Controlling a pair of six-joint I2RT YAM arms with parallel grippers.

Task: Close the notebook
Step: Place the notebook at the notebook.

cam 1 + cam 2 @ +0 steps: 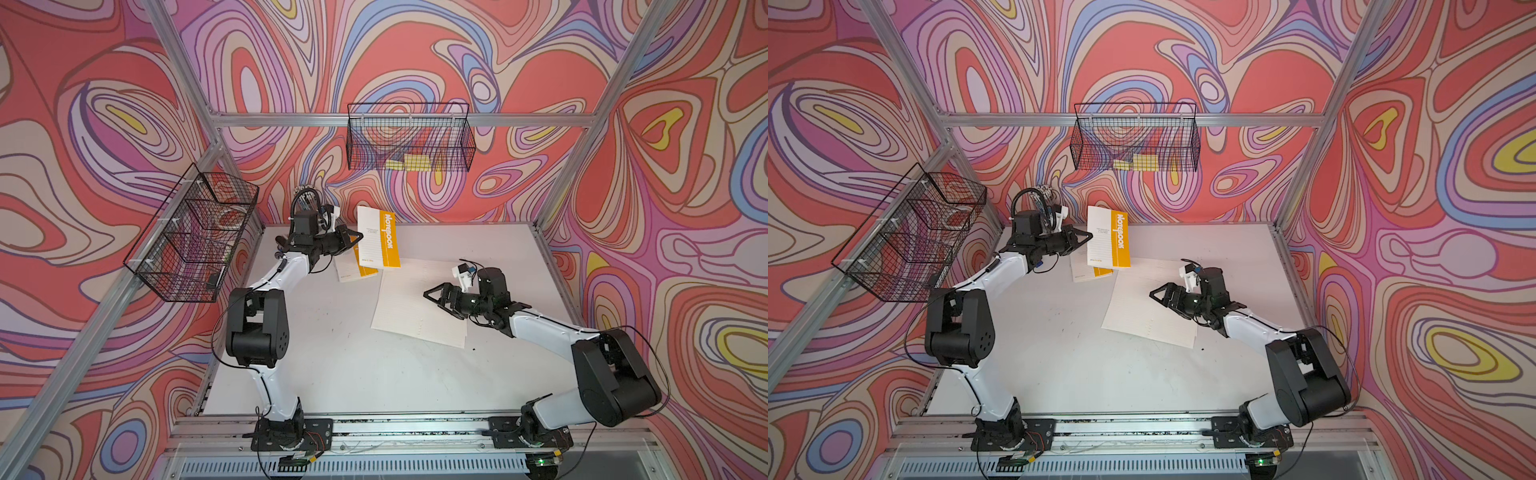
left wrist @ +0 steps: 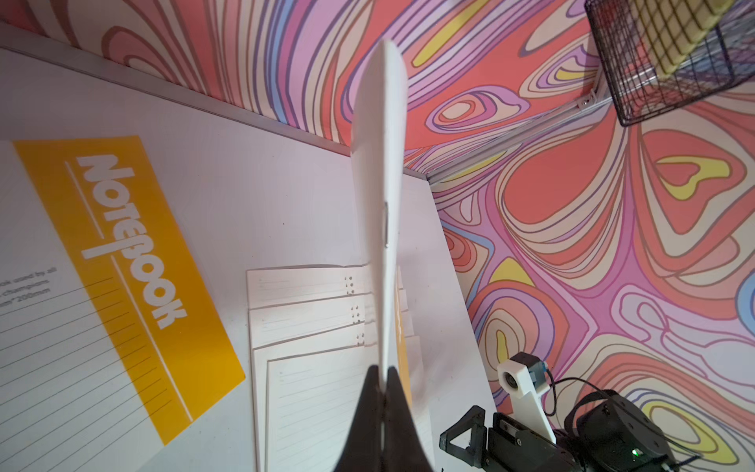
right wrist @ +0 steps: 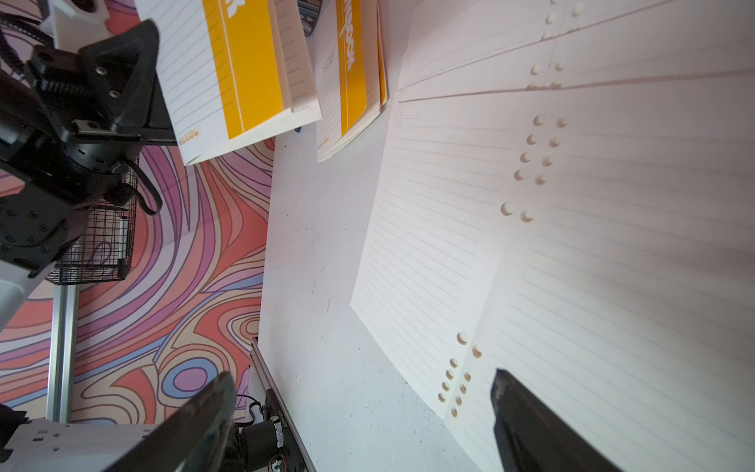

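I should keep lowering the raised notebook (image 1: pixel 377 238) with my left gripper until it rests on the flat notebook (image 1: pixel 357 273), since it hangs shut and faces the same way.
A white and yellow notebook (image 1: pixel 378 237) (image 1: pixel 1108 239) is held up off the table at the back, with my left gripper (image 1: pixel 359 237) (image 2: pixel 383 370) shut on its edge. In the left wrist view it shows edge-on as a thin white sheet (image 2: pixel 380 184). Open lined pages (image 1: pixel 415 303) (image 3: pixel 572 245) with punched holes lie flat on the table just below it. I cannot tell whether the raised part is joined to them. My right gripper (image 1: pixel 429 294) (image 3: pixel 363 376) hovers open over these pages, with nothing between its fingers.
A second yellow-banded notebook (image 1: pixel 353 272) (image 2: pixel 102 265) lies flat under the raised one. Wire baskets hang on the back wall (image 1: pixel 409 137) and on the left wall (image 1: pixel 195 237). The white table (image 1: pixel 353 374) has metal frame rails round it.
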